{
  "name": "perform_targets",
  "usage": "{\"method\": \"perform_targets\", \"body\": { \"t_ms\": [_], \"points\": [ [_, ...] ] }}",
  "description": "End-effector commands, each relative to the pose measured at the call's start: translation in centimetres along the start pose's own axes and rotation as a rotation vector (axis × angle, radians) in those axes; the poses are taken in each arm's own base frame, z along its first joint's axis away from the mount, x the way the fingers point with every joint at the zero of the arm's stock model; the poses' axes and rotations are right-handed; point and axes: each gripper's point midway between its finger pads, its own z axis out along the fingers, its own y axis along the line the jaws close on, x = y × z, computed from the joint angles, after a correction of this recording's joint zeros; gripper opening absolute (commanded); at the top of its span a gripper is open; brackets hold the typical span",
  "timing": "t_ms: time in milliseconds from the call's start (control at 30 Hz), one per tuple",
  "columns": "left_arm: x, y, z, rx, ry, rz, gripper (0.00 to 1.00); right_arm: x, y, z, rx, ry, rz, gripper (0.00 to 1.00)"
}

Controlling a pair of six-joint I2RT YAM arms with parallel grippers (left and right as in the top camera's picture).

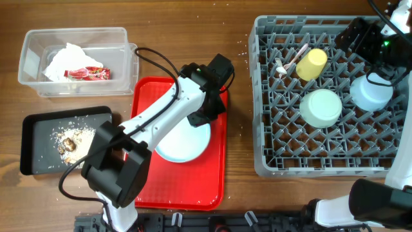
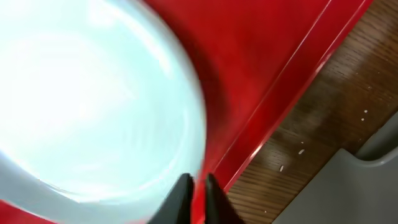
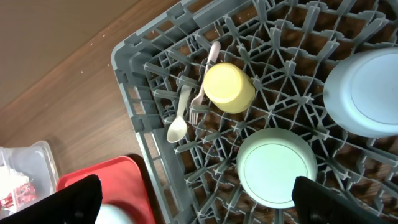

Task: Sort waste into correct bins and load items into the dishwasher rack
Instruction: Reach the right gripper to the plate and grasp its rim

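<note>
I should move my left gripper back because it blocks the light blue plate's far rim. This lets my right gripper lift the plate into the grey rack.
The light blue plate lies on the red tray. My left gripper is at the plate's far right rim. In the left wrist view its fingers are nearly together beside the plate, with the red tray showing in the slit. My right gripper is wide open and empty above the grey rack. The rack holds the yellow cup, the mint bowl, the light blue bowl and the fork. The right wrist view shows my open fingers above the mint bowl.
The clear box at the far left holds white napkins and the red wrapper. The black tray below it holds crumbs and a dark lump. A white spoon lies in the rack.
</note>
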Motion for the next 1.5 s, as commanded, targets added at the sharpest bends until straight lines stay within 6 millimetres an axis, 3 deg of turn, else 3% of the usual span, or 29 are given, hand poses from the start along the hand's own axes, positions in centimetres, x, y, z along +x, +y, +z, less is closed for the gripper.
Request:
{"method": "perform_targets", "body": {
  "t_ms": [0, 33, 133, 200, 333, 400, 467, 500, 533, 633, 700, 733, 767, 867, 900, 967, 1033, 1100, 1167, 1233, 1333, 1433, 1467],
  "points": [
    [0.4, 0.1, 0.0, -0.008, 0.021, -0.012, 0.36, -0.1, -0.2, 0.3, 0.013, 0.001, -0.018, 1.00],
    [0.8, 0.4, -0.1, -0.014, 0.043, -0.015, 0.50, -0.1, -0.2, 0.3, 0.013, 0.001, -0.018, 1.00],
    [0.5, 1.4, -1.9, -0.043, 0.058, -0.007, 0.49, -0.1, -0.2, 0.3, 0.013, 0.000, -0.017, 1.00],
    [-0.9, 2.5, -5.0, -0.055, 0.005, -0.018, 0.49, -0.2, -0.1, 0.3, 0.011, 0.000, -0.012, 1.00],
    [-4.3, 6.4, -12.7, -0.014, -0.191, -0.118, 0.54, -0.2, 0.3, 0.3, -0.017, 0.000, 0.199, 1.00],
    [-5.6, 10.1, -16.6, 0.046, -0.266, -0.228, 0.66, 1.3, 3.2, 0.0, -0.170, 0.088, 0.171, 1.00],
    [-7.0, 14.5, -19.1, 0.070, -0.316, -0.368, 0.74, 3.3, 7.4, -0.2, -0.312, 0.155, -0.001, 1.00],
    [-7.4, 16.3, -19.7, 0.067, -0.328, -0.426, 0.93, 4.1, 8.3, 0.0, -0.310, 0.168, -0.055, 1.00],
    [-7.7, 18.5, -20.1, 0.052, -0.331, -0.495, 1.00, 6.1, 10.1, 0.7, -0.259, 0.189, -0.166, 1.00],
    [-8.0, 25.4, -20.2, -0.025, -0.294, -0.724, 1.00, 10.8, 14.1, 2.4, -0.104, 0.200, -0.340, 1.00],
    [-7.8, 27.4, -20.3, -0.045, -0.280, -0.794, 1.00, 12.7, 15.8, 3.1, -0.062, 0.200, -0.403, 1.00],
    [-7.5, 28.7, -20.3, -0.060, -0.267, -0.839, 1.00, 15.3, 18.0, 4.2, -0.055, 0.220, -0.503, 1.00],
    [-7.0, 30.0, -20.3, -0.085, -0.256, -0.873, 1.00, 16.5, 18.9, 4.8, -0.060, 0.245, -0.534, 1.00],
    [-6.7, 32.9, -20.7, -0.169, -0.286, -0.937, 1.00, 21.6, 20.5, 8.4, -0.021, 0.376, -0.646, 0.99],
    [-6.7, 33.5, -20.7, -0.171, -0.286, -0.963, 1.00, 23.9, 20.7, 10.6, 0.005, 0.438, -0.716, 0.94],
    [-6.3, 34.5, -20.7, -0.180, -0.278, -0.999, 1.00, 27.2, 20.8, 14.3, 0.038, 0.526, -0.837, 0.81],
    [-6.2, 35.4, -20.8, -0.184, -0.279, -1.034, 1.00, 29.9, 20.0, 17.6, 0.078, 0.610, -0.908, 0.81],
    [-5.9, 36.4, -20.9, -0.190, -0.276, -1.078, 1.00, 31.2, 18.9, 20.3, 0.118, 0.660, -0.917, 0.83],
    [-5.7, 37.2, -20.9, -0.193, -0.276, -1.110, 1.00, 32.0, 18.7, 22.5, 0.114, 0.674, -0.953, 0.80],
    [-5.6, 38.1, -21.1, -0.206, -0.285, -1.136, 1.00, 32.6, 18.4, 23.8, 0.118, 0.684, -0.962, 0.62],
    [-5.6, 39.0, -21.3, -0.248, -0.311, -1.146, 1.00, 33.0, 18.4, 25.1, 0.117, 0.683, -0.963, 0.51],
    [-5.6, 39.0, -21.3, -0.247, -0.312, -1.146, 1.00, 33.5, 17.9, 26.1, 0.130, 0.698, -0.959, 0.28],
    [-5.6, 39.0, -21.3, -0.247, -0.312, -1.146, 1.00, 33.6, 17.8, 26.2, 0.133, 0.701, -0.959, 0.25]
  ]
}}
